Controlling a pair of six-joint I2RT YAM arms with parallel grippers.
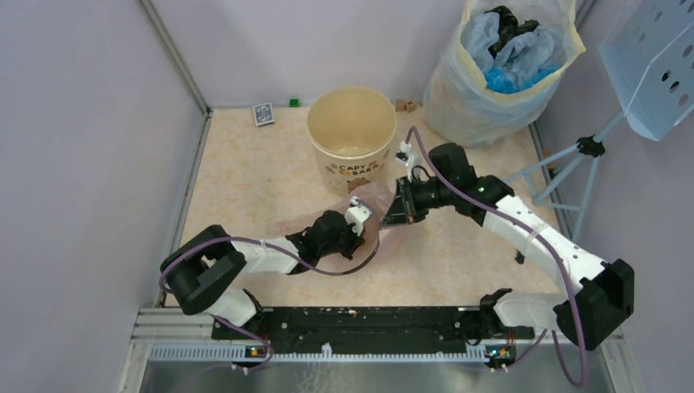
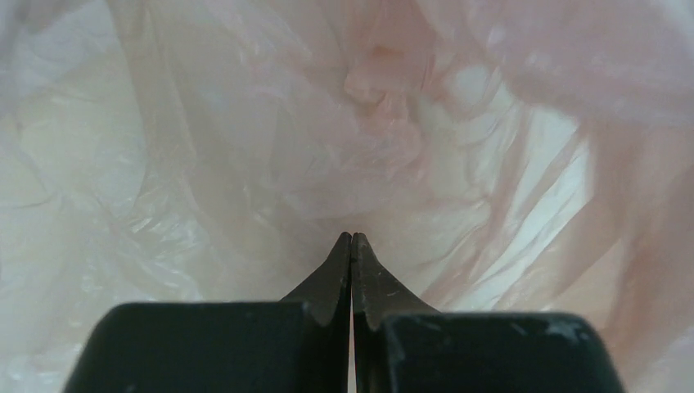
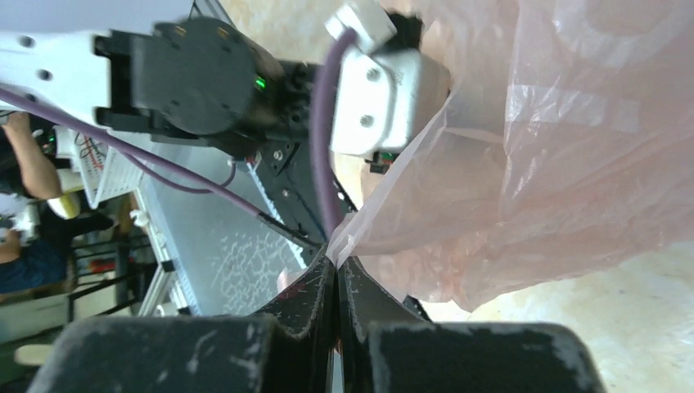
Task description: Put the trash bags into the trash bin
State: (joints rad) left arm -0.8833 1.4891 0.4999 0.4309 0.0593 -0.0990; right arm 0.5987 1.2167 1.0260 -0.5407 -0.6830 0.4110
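Note:
I should use my left gripper to sweep apart crumpled folds of the pale-pink trash bag [image 2: 389, 123] before it comes out to the trash bag's free rim [image 1: 378, 190], because they crowd its shut fingers.
The pale-pink trash bag [image 1: 383, 237] lies crumpled on the table just in front of the cream trash bin [image 1: 352, 135], which stands upright and open. My left gripper [image 1: 368, 232] is pushed inside the bag with its jaws shut; in the left wrist view the gripper [image 2: 352, 237] has pink plastic [image 2: 245, 139] all round it and nothing visibly pinched. My right gripper [image 1: 393, 218] is shut on the bag's edge; in the right wrist view the gripper [image 3: 337, 260] pinches a folded rim of the bag [image 3: 565, 164], held off the table.
A large whitish-yellow bag [image 1: 499, 74] with blue and black contents stands at the back right. A small card pack [image 1: 263, 114] and a green cube [image 1: 294, 102] lie by the back wall. A tripod with a perforated panel [image 1: 655, 65] stands at the right.

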